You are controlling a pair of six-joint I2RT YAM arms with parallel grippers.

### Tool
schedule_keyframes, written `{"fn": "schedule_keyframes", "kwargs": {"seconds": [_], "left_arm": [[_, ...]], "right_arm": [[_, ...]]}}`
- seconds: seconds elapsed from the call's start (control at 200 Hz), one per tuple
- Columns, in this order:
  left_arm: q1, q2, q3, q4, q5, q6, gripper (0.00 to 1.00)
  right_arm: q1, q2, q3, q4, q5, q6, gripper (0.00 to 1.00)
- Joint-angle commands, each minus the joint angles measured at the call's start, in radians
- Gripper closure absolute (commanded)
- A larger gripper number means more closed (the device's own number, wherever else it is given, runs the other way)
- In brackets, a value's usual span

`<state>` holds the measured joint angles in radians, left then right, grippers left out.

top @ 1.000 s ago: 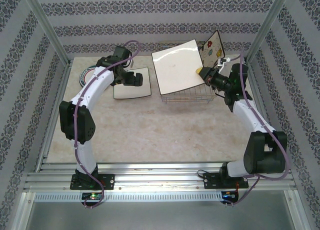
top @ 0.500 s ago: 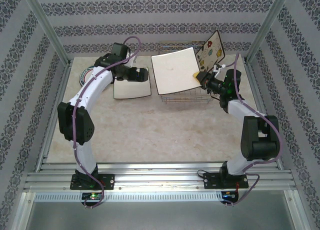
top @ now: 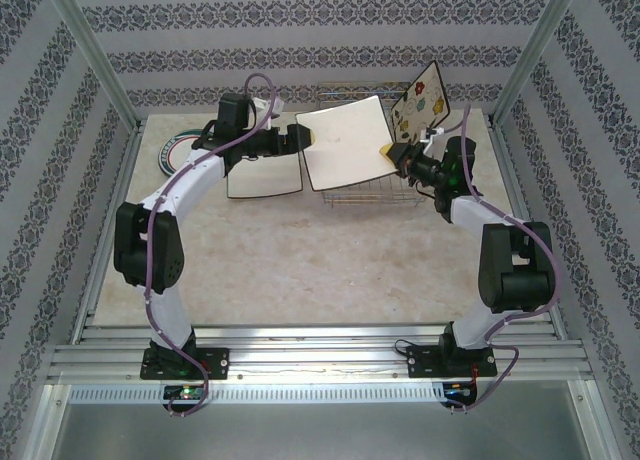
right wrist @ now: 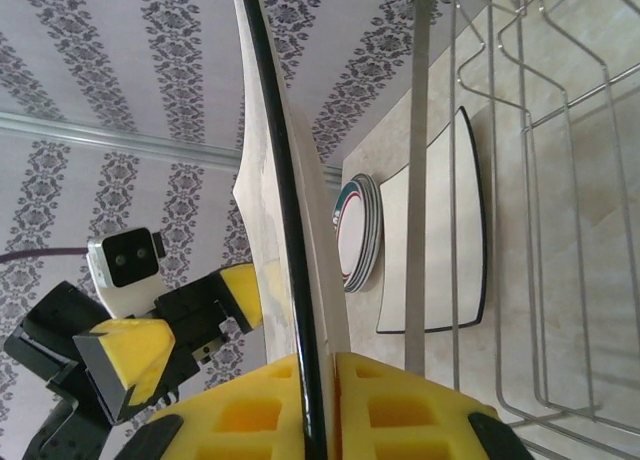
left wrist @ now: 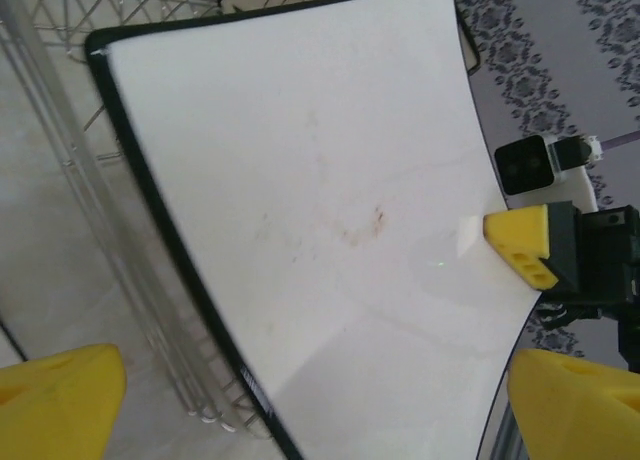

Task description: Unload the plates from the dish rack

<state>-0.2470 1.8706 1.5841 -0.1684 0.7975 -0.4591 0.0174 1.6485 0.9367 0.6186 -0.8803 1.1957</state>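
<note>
Next, I take the cream plate's free edge (top: 309,166) with my left gripper and stack the cream plate with the other square plate (top: 262,179), because my right gripper is holding it far from there.
My right gripper (top: 390,152) (right wrist: 320,405) is shut on the right edge of a cream square plate (top: 345,142) (right wrist: 292,230) with a dark rim, holding it tilted above the dish rack (top: 372,187) (right wrist: 545,180). My left gripper (top: 302,136) (left wrist: 320,410) stands open at that plate's (left wrist: 320,210) left edge, one yellow finger (left wrist: 55,405) on each side of it in the left wrist view. A flower-print plate (top: 420,100) leans upright at the rack's back right. Another square plate (top: 264,176) (right wrist: 440,240) and a stack of round plates (top: 178,150) (right wrist: 357,235) lie on the table to the left.
The table (top: 300,260) is beige stone. Patterned walls and metal frame posts (top: 95,55) close in the back and sides. The rack's wire sides (left wrist: 60,110) rise close under the held plate.
My left gripper has swung right, from over the flat square plate to the held plate's left edge. The right gripper has carried that plate a little left and down.
</note>
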Motion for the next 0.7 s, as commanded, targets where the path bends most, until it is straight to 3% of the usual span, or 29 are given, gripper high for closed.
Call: {"fn": "schedule_keyframes", "kwargs": {"seconds": [0.0,0.185,0.38,0.555,0.694], "left_arm": [[-0.014,0.051,0.002,0.11,0.059,-0.071,0.06],[-0.016,0.082,-0.012,0.166,0.081,-0.127,0.2],[-0.014,0.106,0.009,0.191,0.118,-0.171,0.56],[-0.014,0.137,0.037,0.197,0.155,-0.212,1.0],[-0.013,0.139,0.032,0.204,0.16,-0.221,1.0]], "right_arm": [[0.02,-0.021,0.086,0.182,-0.039,0.021,1.0],[0.043,-0.001,0.118,0.178,-0.03,0.016,1.0],[0.067,0.044,0.141,0.178,-0.018,0.014,1.0],[0.079,0.063,0.157,0.161,-0.011,0.0,1.0],[0.079,0.051,0.169,0.069,0.002,-0.058,1.0]]}}
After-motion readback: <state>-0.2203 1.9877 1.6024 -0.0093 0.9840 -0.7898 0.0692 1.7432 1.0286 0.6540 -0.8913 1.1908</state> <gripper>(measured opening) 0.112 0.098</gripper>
